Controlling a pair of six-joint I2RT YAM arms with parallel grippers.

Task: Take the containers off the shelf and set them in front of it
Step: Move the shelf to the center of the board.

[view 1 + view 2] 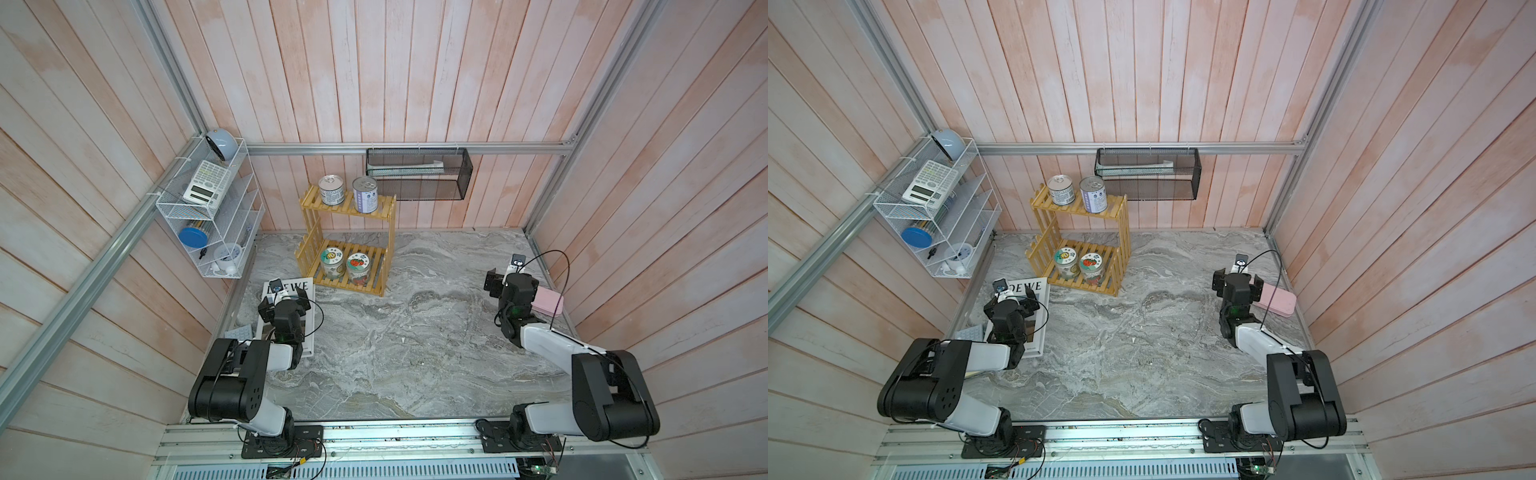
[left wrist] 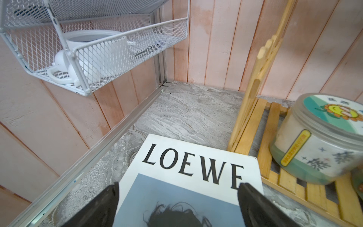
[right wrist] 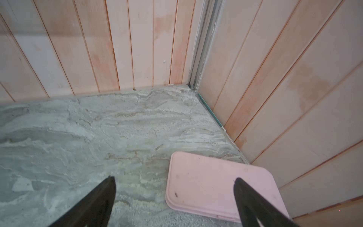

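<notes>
My right gripper needs to pull the shelf clear by its side post before I unload the containers, because the yellow slatted shelf stands crooked against the LOEWE magazine.
The yellow slatted shelf stands against the back wall. Its top tier holds two silver tins, one white-blue and one purple-white. Two glass jars with sticker lids sit on the bottom tier. The nearer jar shows in the left wrist view. My left gripper hovers open over a magazine, front-left of the shelf. Far right, my right gripper is open and empty.
A LOEWE magazine lies left of the shelf. A pink case lies by the right wall. A white wire rack hangs on the left wall. Behind the shelf hangs a black mesh basket.
</notes>
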